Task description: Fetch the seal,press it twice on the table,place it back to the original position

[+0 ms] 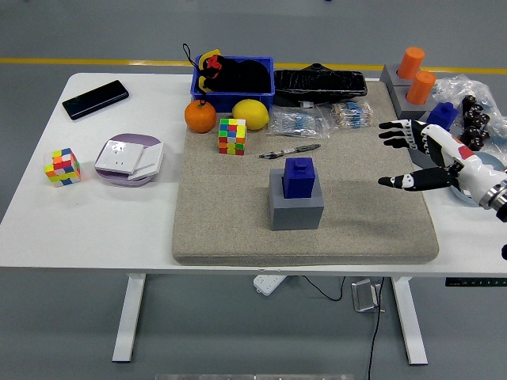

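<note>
A grey rim [298, 203] frames the square foot of the blue seal [299, 177], so the seal should leave the grey block base behind, showing a square hollow, when the robot lifts it.
The blue seal [300, 176] stands upright on a grey block base [295, 207] in the middle of the beige felt mat [230, 229]. My right hand [412, 154] comes in from the right edge and hovers over the mat's right side, well to the right of the seal. Its fingers are spread open and point left toward the seal, holding nothing. My left arm is not in view.
A pen [288, 150] lies behind the seal. A Rubik's cube [232, 136], orange [200, 116], lemon [250, 114] and blue bin [234, 79] sit at the mat's back. Orange seals [416, 75] and another blue seal [443, 115] stand at the right. A phone [95, 99], plate [128, 161] and cube [62, 166] lie left.
</note>
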